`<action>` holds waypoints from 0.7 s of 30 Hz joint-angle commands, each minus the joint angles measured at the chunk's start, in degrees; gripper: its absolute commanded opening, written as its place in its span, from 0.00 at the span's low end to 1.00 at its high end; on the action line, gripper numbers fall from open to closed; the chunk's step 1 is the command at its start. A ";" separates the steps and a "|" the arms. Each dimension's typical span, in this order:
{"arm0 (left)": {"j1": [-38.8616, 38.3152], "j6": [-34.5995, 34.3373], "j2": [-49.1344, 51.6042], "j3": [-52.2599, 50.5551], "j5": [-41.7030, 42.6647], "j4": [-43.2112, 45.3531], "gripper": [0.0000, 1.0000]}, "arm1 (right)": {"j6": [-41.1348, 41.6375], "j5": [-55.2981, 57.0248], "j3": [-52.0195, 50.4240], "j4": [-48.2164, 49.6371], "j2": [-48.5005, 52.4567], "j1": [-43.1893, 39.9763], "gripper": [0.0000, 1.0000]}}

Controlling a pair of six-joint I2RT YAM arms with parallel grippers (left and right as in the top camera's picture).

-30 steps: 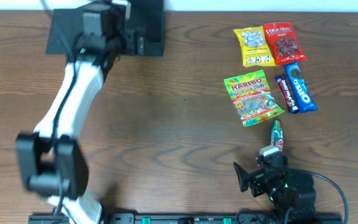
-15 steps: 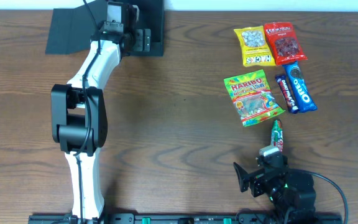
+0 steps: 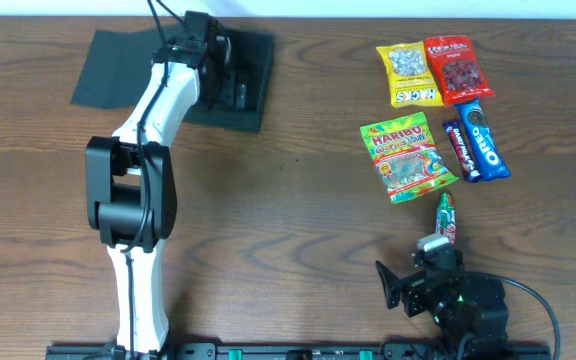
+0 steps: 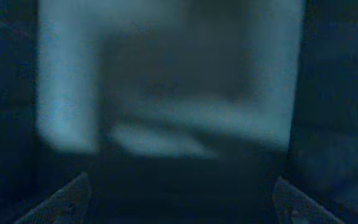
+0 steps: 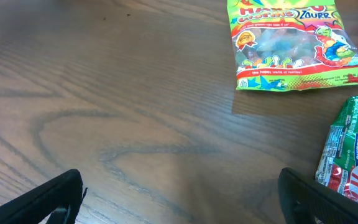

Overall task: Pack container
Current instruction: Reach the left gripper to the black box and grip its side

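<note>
The container is turned with its flap lid (image 3: 110, 72) to the side, so my left gripper should move back to the container's near side (image 3: 226, 124) and swing the container around toward the snacks.
The container (image 3: 253, 60) is a dark, shallow box at the back left of the table, with its flap lid (image 3: 108, 68) lying open to the left. My left gripper (image 3: 232, 88) reaches into the box near its right side. In the left wrist view its fingers (image 4: 179, 202) are spread wide, with dark, blurred box surface (image 4: 334, 124) close in front. My right gripper (image 3: 408, 285) rests open and empty at the front right, its fingers (image 5: 179, 196) wide apart over bare wood.
The snacks lie at the right: a yellow packet (image 3: 408, 72), a red packet (image 3: 450, 68), an Oreo pack (image 3: 478, 140), a Haribo bag (image 3: 406, 158) (image 5: 291, 43), and a KitKat Chunky (image 3: 445, 216) (image 5: 350, 152) just ahead of the right gripper.
The left arm has straightened out toward the box. The container has slid toward the front and turned a little, with the left gripper in it. The right arm has not moved.
</note>
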 commanded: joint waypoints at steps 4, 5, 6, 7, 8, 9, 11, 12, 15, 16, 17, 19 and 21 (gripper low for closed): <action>-0.87 -8.39 0.28 -0.28 5.27 -10.27 0.95 | -0.90 0.11 -0.28 -0.07 -0.31 0.44 0.99; -1.01 -8.76 0.31 -0.28 5.95 -11.43 0.95 | -0.90 0.11 -0.28 -0.07 -0.31 0.44 0.99; -1.14 -9.07 0.31 -0.28 6.27 -12.98 0.95 | -0.90 0.11 -0.28 -0.07 -0.31 0.44 0.99; -1.36 -9.51 0.28 -0.28 6.23 -14.29 0.95 | -0.90 0.11 -0.28 -0.09 -0.31 0.44 0.99; -1.57 -9.75 0.28 -0.28 6.25 -15.61 0.95 | -0.90 0.11 -0.28 -0.07 -0.31 0.44 0.99; -1.81 -10.32 0.31 -0.28 6.23 -16.85 0.95 | -0.90 0.11 -0.28 -0.07 -0.31 0.44 0.99; -2.14 -10.34 -0.09 -0.28 6.23 -17.44 0.95 | -0.90 0.11 -0.28 -0.07 -0.31 0.44 0.99; -2.14 -10.34 -0.63 -0.26 5.99 -17.05 0.95 | -0.90 0.11 -0.28 -0.07 -0.31 0.44 0.99; -1.92 -10.34 -4.55 2.45 3.67 -16.35 0.96 | -0.90 0.11 -0.28 -0.07 -0.31 0.44 0.99; -1.90 -10.34 -7.13 4.22 1.51 -17.00 0.95 | -0.90 0.11 -0.28 -0.07 -0.31 0.44 0.99; -1.92 -10.32 -9.99 4.96 1.07 -17.20 0.95 | -0.90 0.11 -0.28 -0.07 -0.31 0.44 0.99; -2.01 -11.26 -14.21 4.98 2.27 -16.46 0.95 | -0.90 0.11 -0.28 -0.07 -0.31 0.44 0.99; -2.03 -12.90 -16.90 4.98 7.15 -15.50 0.95 | -0.90 0.11 -0.28 -0.07 -0.31 0.44 0.99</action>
